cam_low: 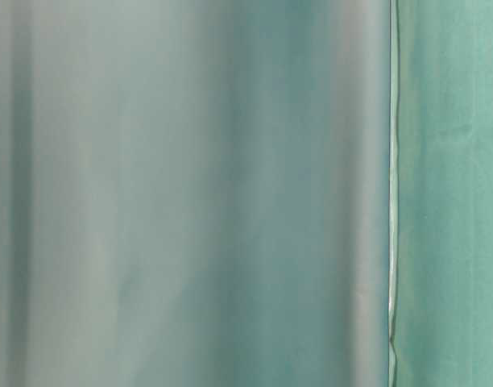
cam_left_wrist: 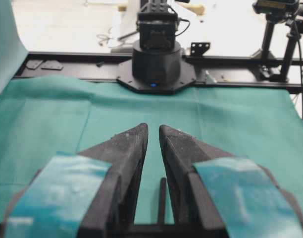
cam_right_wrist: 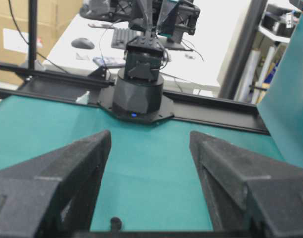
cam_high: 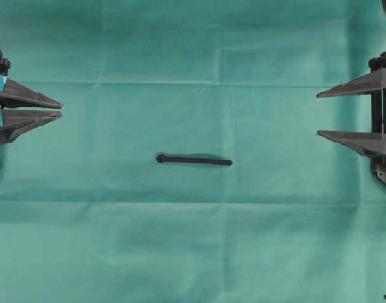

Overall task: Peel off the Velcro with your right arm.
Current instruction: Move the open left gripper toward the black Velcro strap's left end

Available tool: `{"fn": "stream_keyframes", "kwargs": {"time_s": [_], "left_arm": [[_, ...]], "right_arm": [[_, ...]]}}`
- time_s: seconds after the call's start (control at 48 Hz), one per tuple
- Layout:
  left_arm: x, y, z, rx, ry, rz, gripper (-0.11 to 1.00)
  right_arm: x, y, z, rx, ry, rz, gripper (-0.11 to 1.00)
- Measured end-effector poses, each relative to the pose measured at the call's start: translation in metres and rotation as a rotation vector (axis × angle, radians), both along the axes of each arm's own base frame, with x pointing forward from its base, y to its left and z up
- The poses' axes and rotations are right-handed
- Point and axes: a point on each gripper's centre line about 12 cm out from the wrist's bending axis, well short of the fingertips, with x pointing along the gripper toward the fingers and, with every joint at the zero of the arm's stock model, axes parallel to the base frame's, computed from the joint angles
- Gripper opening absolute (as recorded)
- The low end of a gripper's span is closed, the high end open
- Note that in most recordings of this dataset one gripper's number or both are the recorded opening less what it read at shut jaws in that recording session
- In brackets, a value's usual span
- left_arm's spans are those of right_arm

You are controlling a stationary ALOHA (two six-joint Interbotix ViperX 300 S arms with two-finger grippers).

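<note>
The Velcro [cam_high: 198, 160] is flat on the cloth with its knob toward my left gripper, so my left gripper should grab the knob end [cam_high: 166, 158] before my right gripper peels.
The Velcro [cam_high: 194, 160] is a thin black strip lying flat on the green cloth near the middle, its rounded knob [cam_high: 160, 158] at the left end. My right gripper [cam_high: 318, 114], with plain dark grey fingers, is open and empty at the right edge, far from the strip. My left gripper [cam_high: 60, 108], with teal-taped fingers, is partly open and empty at the left edge. In the left wrist view the strip [cam_left_wrist: 162, 201] shows between the fingers of the left gripper [cam_left_wrist: 152, 130]. In the right wrist view the knob [cam_right_wrist: 115, 223] shows low between the wide-apart fingers of the right gripper [cam_right_wrist: 150, 139].
The green cloth [cam_high: 193, 240] covers the whole table, with light creases. The opposite arm's base [cam_left_wrist: 156, 64] and a black rail [cam_right_wrist: 216, 116] stand at the far table edge in each wrist view. The table-level view shows only blurred green cloth [cam_low: 190, 193].
</note>
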Motion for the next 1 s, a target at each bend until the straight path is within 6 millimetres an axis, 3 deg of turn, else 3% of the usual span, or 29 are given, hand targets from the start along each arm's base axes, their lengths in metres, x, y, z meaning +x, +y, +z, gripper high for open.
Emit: {"fn": "stream_keyframes", "kwargs": {"time_s": [0.042,0.146,0.229,0.542,0.625,0.708,0.854,1.0], "left_arm": [[0.000,0.000,-0.001,-0.001,0.002,0.000,0.22],[-0.001,0.000,-0.007,-0.018,0.017,0.003,0.03],[0.000,0.000,-0.008,-0.018,0.022,0.003,0.00],[0.017,0.002,-0.023,-0.025,0.078,0.009,0.01],[0.022,0.002,-0.024,-0.021,0.077,0.011,0.12],[0.025,0.003,-0.023,-0.022,0.067,0.015,0.33],[0.025,0.005,-0.022,-0.024,0.057,0.026,0.77],[0.028,0.008,-0.024,-0.027,0.069,0.037,0.80]], "right_arm": [[0.000,0.000,-0.001,0.003,0.002,0.000,0.22],[-0.001,-0.001,-0.009,0.008,0.023,-0.002,0.02],[-0.002,-0.002,-0.015,0.011,0.037,-0.008,-0.07],[-0.004,-0.005,-0.026,0.012,0.064,-0.024,-0.09],[-0.004,-0.005,-0.026,0.012,0.064,-0.025,-0.04],[-0.005,-0.005,-0.028,0.010,0.066,-0.025,0.06],[-0.006,-0.005,-0.033,0.012,0.063,-0.025,0.42],[-0.007,-0.005,-0.035,0.012,0.052,-0.027,0.46]]}}
